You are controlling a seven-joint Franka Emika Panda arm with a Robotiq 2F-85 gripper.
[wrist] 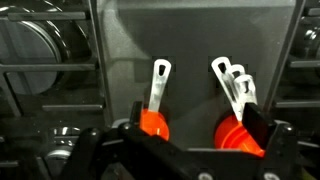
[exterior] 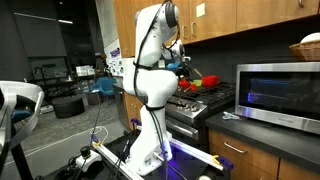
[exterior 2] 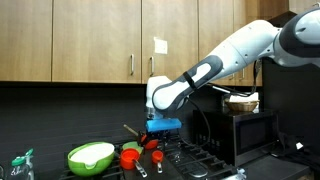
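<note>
One finger of my gripper is hanging over the nested stack [wrist: 238, 136], next to the stack's slanted white handles. I should turn my gripper and bring it to the center over those handles [wrist: 236, 84].
In the wrist view my gripper [wrist: 196, 120] stands open over the stove top, its dark fingers [wrist: 262, 128] spread wide. A single orange measuring cup [wrist: 153, 123] with a white handle lies near the left finger. A nested stack of orange measuring cups [wrist: 232, 134] with white handles lies by the right finger, which partly covers it. Nothing is held between the fingers. In an exterior view the gripper [exterior 2: 160, 128] hangs just above the orange cups [exterior 2: 131, 157] between the burner grates. The gripper [exterior: 180, 67] also shows over the stove in an exterior view.
A light green bowl [exterior 2: 90, 155] sits on the stove beside the cups. Black burner grates [wrist: 60, 70] run across the stove top. A microwave [exterior: 280, 95] with a basket [exterior: 310, 47] on top stands on the counter. Wooden cabinets [exterior 2: 90, 40] hang above.
</note>
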